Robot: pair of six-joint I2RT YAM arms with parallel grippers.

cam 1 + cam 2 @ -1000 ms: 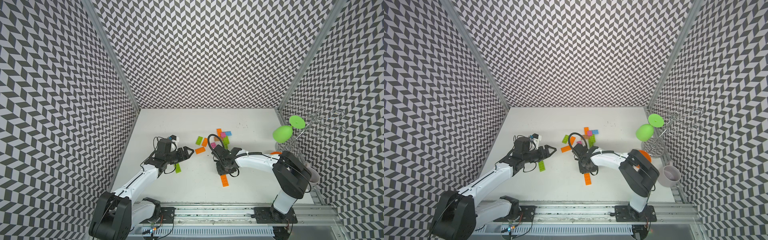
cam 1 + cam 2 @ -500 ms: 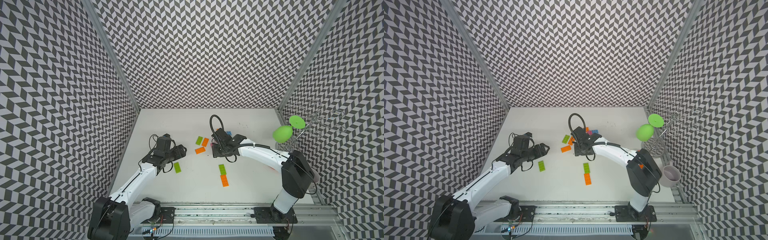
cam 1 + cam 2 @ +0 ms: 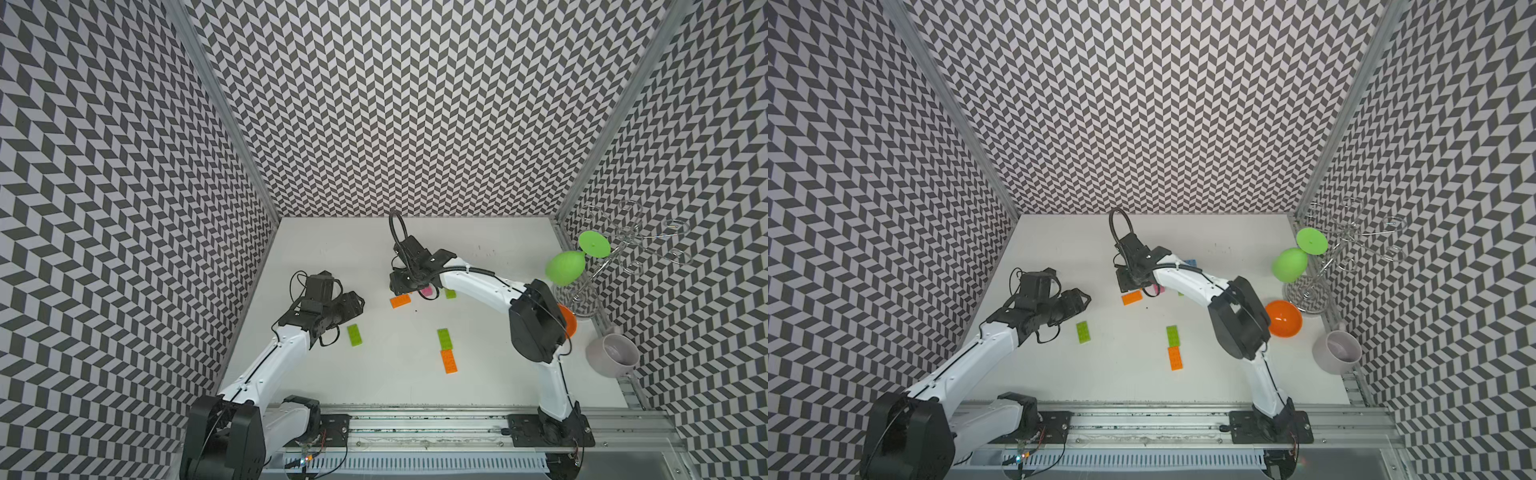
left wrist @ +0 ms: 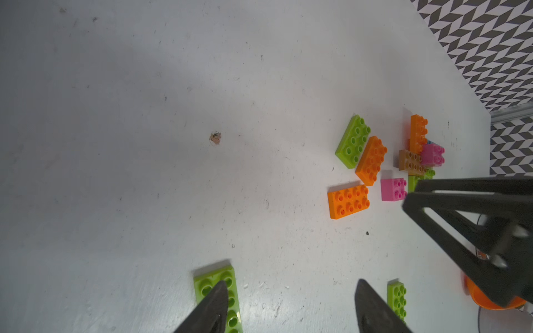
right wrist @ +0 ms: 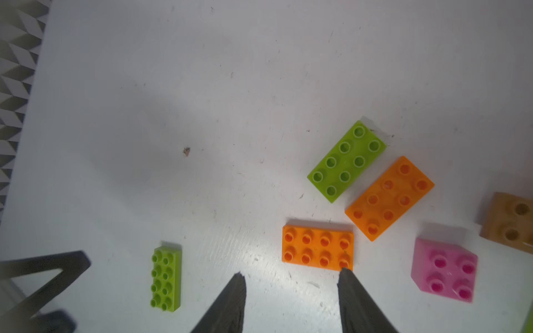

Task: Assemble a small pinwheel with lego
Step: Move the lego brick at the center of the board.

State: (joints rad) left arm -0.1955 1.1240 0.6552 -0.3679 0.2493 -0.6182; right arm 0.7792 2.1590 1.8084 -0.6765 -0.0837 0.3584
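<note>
The orange brick (image 5: 317, 247) is lying crosswise to my right gripper's fingers, so my right gripper should turn it lengthwise first and then carry it to the clear space (image 3: 476, 310).
Several lego bricks lie on the white table (image 3: 374, 382). A lime green brick (image 3: 354, 335) lies just in front of my open left gripper (image 3: 353, 301); in the left wrist view one fingertip (image 4: 220, 288) overlaps that brick (image 4: 206, 281), and nothing sits between the jaws (image 4: 290, 284). My right gripper (image 3: 409, 282) hangs open and empty over the far cluster, its tips (image 5: 292, 274) close to an orange brick (image 5: 318, 248). Beside that are a lime brick (image 5: 346, 161), another orange one (image 5: 389, 197), a pink square (image 5: 444, 269) and a brown brick (image 5: 510, 222). A lime brick (image 3: 445, 338) and an orange brick (image 3: 449, 361) lie end to end in the front middle.
A green goblet (image 3: 565, 266) hangs from a wire rack (image 3: 623, 241) at the right edge. An orange bowl (image 3: 1283, 318) sits behind my right arm's elbow, and a pale mug (image 3: 615, 355) stands at front right. Patterned walls close three sides.
My right gripper has swung from the front middle back to the far cluster, uncovering a lime brick beside the orange one. My left gripper has drawn back slightly from its lime brick.
</note>
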